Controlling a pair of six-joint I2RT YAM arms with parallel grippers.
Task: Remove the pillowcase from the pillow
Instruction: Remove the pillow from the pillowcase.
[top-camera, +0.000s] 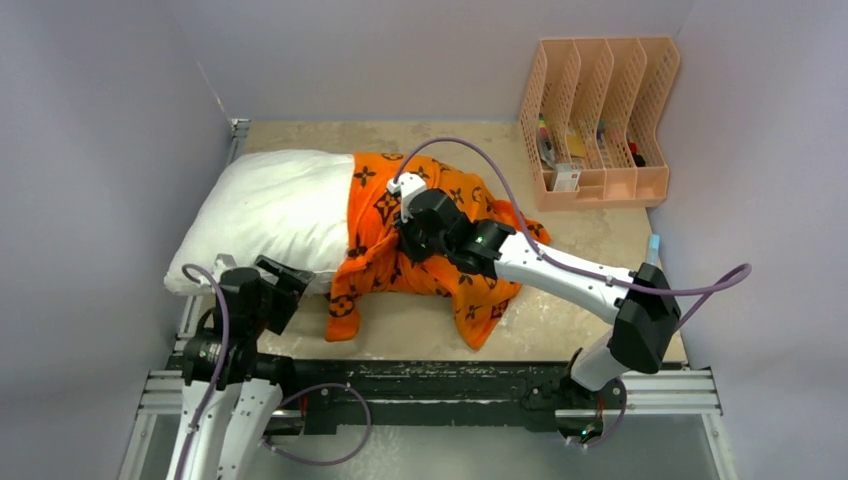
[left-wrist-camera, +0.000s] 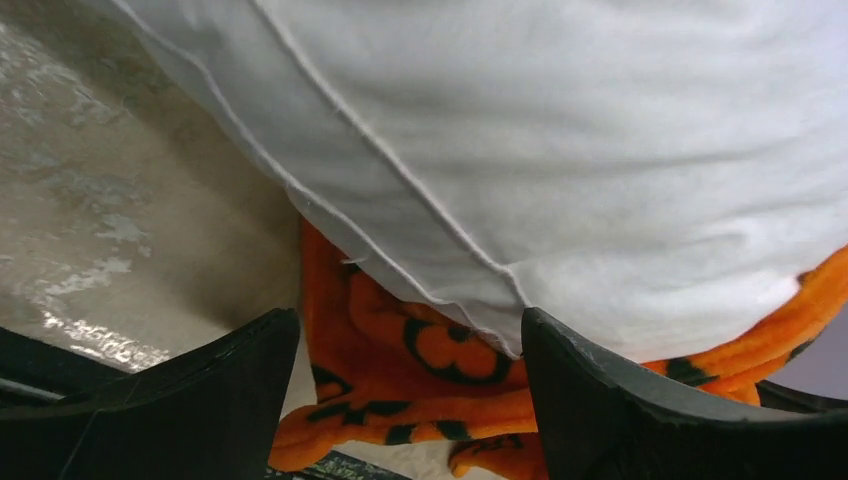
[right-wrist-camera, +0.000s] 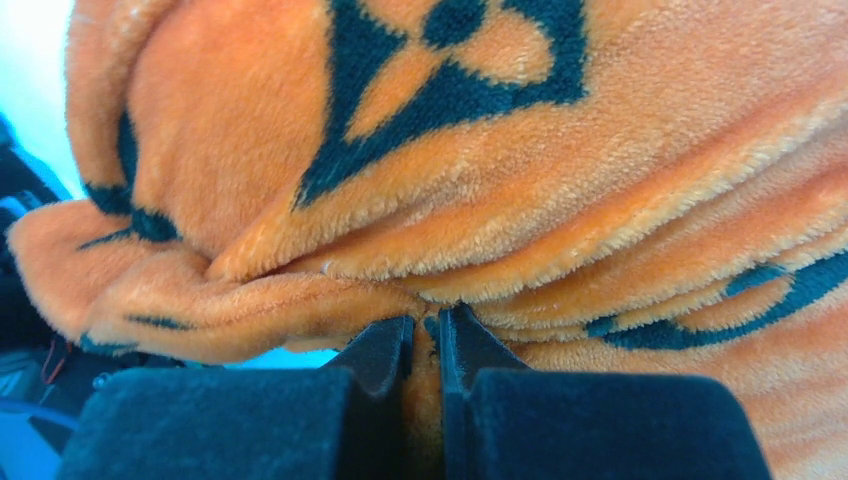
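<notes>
The white pillow (top-camera: 275, 205) is lying unheld and my right gripper has only the pillowcase, so my left gripper should grip the pillow's near edge (top-camera: 325, 279) and pull the pillow away.
The white pillow (top-camera: 270, 205) lies at the table's left, its right end still inside the orange pillowcase (top-camera: 380, 215) with black motifs, which bunches toward the middle. My right gripper (top-camera: 412, 232) sits on top of the bunched cover, shut on a fold of the pillowcase (right-wrist-camera: 500, 200); plush fabric is pinched between its fingertips (right-wrist-camera: 460, 345). My left gripper (top-camera: 285, 278) stands open at the pillow's near edge, holding nothing. In the left wrist view the pillow (left-wrist-camera: 560, 150) fills the top and the pillowcase (left-wrist-camera: 440, 380) lies beyond the wide-apart fingers (left-wrist-camera: 590, 390).
A peach file rack (top-camera: 600, 120) with small items stands at the back right. Grey walls close in on the left, back and right. The metal rail (top-camera: 440, 385) with the arm bases runs along the near edge.
</notes>
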